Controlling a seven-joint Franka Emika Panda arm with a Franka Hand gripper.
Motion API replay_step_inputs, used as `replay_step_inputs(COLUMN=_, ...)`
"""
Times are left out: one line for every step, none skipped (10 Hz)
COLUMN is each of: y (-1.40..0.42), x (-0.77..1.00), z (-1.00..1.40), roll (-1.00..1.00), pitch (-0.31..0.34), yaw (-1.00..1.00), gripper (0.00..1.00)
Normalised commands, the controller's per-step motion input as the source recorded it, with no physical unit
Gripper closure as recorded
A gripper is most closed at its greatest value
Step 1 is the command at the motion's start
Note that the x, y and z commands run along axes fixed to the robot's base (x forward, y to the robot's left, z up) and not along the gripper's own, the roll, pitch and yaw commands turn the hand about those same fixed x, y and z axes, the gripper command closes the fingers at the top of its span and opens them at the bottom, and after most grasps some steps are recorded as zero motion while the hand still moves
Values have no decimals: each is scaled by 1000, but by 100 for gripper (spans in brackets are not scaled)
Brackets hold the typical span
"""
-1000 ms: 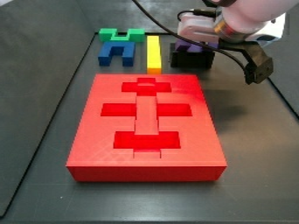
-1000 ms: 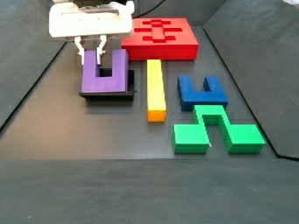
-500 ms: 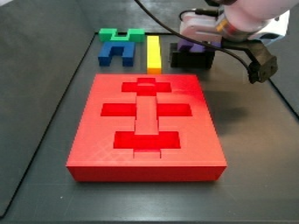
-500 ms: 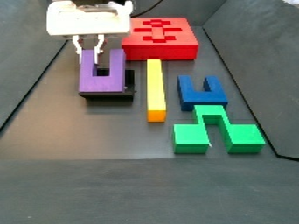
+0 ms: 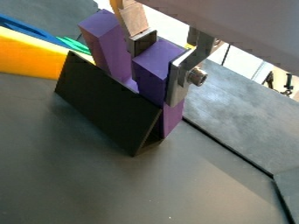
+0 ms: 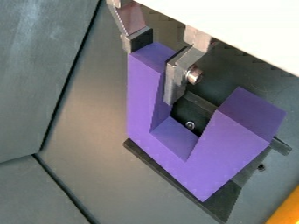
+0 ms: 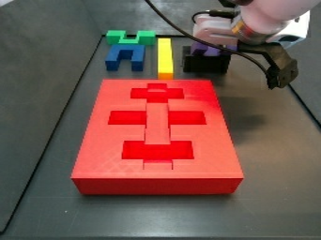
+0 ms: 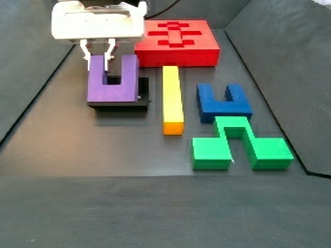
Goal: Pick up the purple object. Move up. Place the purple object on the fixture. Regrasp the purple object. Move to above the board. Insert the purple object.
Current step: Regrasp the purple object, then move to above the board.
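Note:
I expect the purple object (image 5: 156,66) to come free in one piece and leave the black fixture behind when I lift, because the purple object's pegs rise clear of the black fixture's open rim (image 5: 114,80).
The purple object (image 8: 110,89) stands upright on the black fixture (image 8: 126,108), prongs up, at the left of the tray. My gripper (image 8: 99,56) straddles its left prong from above. In both wrist views the silver fingers flank that prong (image 5: 149,74) (image 6: 149,96), fingertips just below its top, jaws closed on it, holding it. The other prong (image 5: 107,48) stands free. The fixture also shows under the purple object in the wrist views (image 5: 105,109) (image 6: 197,114). The red board (image 7: 94,131) lies in front of the fixture in a side view, and behind it in a side view (image 8: 207,56).
A yellow bar (image 8: 171,97) lies next to the fixture. A blue arch block (image 8: 223,101) and a green block (image 8: 239,143) lie beyond the bar. In a side view they sit at the back (image 7: 120,58) (image 7: 130,38). Raised tray walls border the floor.
My gripper has moved a little sideways with the prong, away from the yellow bar. The purple object is still on the fixture.

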Motion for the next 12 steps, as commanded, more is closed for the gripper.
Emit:
replay_step_inputs(y=0, x=0, z=0, roll=0, pitch=0, yaw=0, gripper=100)
replay_step_inputs(y=0, x=0, z=0, roll=0, pitch=0, yaw=0, gripper=100)
replay_step_inputs(y=0, x=0, z=1400, roll=0, pitch=0, yaw=0, gripper=100)
replay_step_inputs(y=-3, x=0, z=1400, roll=-12, pitch=3, yaw=4, gripper=100)
replay_step_inputs(y=-12, x=-29, z=1400, roll=-79, pitch=19, yaw=-13, gripper=100)
replay_step_inputs(y=4, x=-15, z=1400, roll=-54, pitch=20, yaw=-3, gripper=100)
replay_step_inputs(y=-12, x=2, z=1400, roll=-28, pitch=61, yaw=-4, gripper=100)
replay_step_inputs(y=-25, x=2, z=1400, roll=-4, pitch=73, yaw=-6, gripper=100)
replay_step_inputs(y=-14, x=22, z=1400, roll=-18, pitch=81, yaw=1, gripper=100)
replay_step_inputs(y=-22, x=34, z=889, roll=-12, pitch=92, yaw=11, gripper=100)
replay_step_inputs(y=-22, x=44, z=505, roll=-2, pitch=101, yaw=21, gripper=100)
replay_step_inputs(y=-17, x=61, z=274, roll=2, pitch=108, yaw=31, gripper=100)
